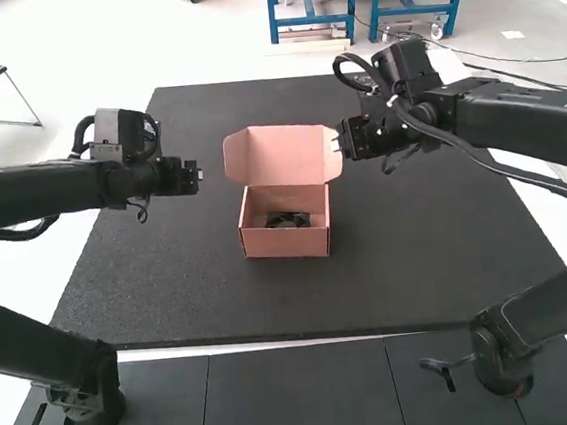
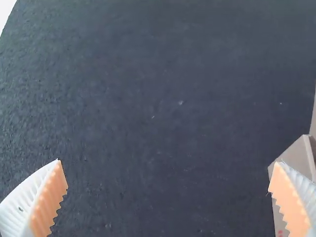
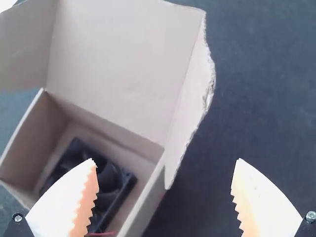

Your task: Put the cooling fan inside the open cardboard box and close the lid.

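The side flap is joined to the box's lid [image 1: 285,155] by a crease [image 3: 183,81], so the lid will swing down along with the side flap when the robot pulls the side flap forward.
A small cardboard box [image 1: 285,222] stands in the middle of the black mat, its lid [image 1: 280,156] upright at the far side. The black cooling fan [image 1: 286,218] lies inside it, and its dark frame [image 3: 106,180] shows at the box bottom in the right wrist view. My right gripper [image 1: 338,145] is open, right at the lid's right side flap [image 3: 190,118], which lies between its fingers. My left gripper [image 1: 196,175] is open with nothing in it, a short way left of the lid. A corner of the box [image 2: 301,155] shows beside one of the left fingers [image 2: 289,202].
The black mat [image 1: 169,274] covers the table, with white table edges at both sides. Both arm bases stand at the near edge.
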`<state>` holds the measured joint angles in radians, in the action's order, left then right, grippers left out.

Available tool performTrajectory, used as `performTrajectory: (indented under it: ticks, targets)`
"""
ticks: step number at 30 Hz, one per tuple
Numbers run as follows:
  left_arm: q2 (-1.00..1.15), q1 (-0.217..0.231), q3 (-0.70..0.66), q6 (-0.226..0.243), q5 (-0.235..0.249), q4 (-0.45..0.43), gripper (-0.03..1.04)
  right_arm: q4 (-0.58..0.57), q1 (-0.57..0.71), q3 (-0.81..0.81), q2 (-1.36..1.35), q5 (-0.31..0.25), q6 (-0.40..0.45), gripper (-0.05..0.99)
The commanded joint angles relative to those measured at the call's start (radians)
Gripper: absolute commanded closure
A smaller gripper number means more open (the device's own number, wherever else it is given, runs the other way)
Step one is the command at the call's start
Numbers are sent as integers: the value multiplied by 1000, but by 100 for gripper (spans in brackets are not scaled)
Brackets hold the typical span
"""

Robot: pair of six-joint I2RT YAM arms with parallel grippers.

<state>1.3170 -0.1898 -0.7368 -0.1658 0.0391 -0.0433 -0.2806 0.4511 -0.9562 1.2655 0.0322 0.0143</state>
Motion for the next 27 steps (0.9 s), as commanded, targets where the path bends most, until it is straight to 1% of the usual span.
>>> performTrajectory:
  ticks: [1,6,12,16,18,22,25,27]
  targets:
    - [37,3,-49,11,21,29,5,12,-34,-1,-26,-2,-19,32]
    - [106,6,-73,12,21,72,5,8,-49,10,-26,14,-20,32]
    - [172,7,-110,31,15,114,5,3,-51,16,-26,63,-16,32]
    - [208,9,-124,31,-24,141,5,11,-51,20,-18,87,-10,32]
    - [222,12,-127,31,-38,164,5,24,-49,27,-11,89,-10,32]
    - [254,13,-147,31,-70,180,5,52,-51,31,18,90,-10,32]
    - [274,13,-167,31,-84,189,5,75,-51,31,44,92,-10,32]
    - [284,13,-181,32,-84,189,5,93,-51,28,64,92,-8,32]
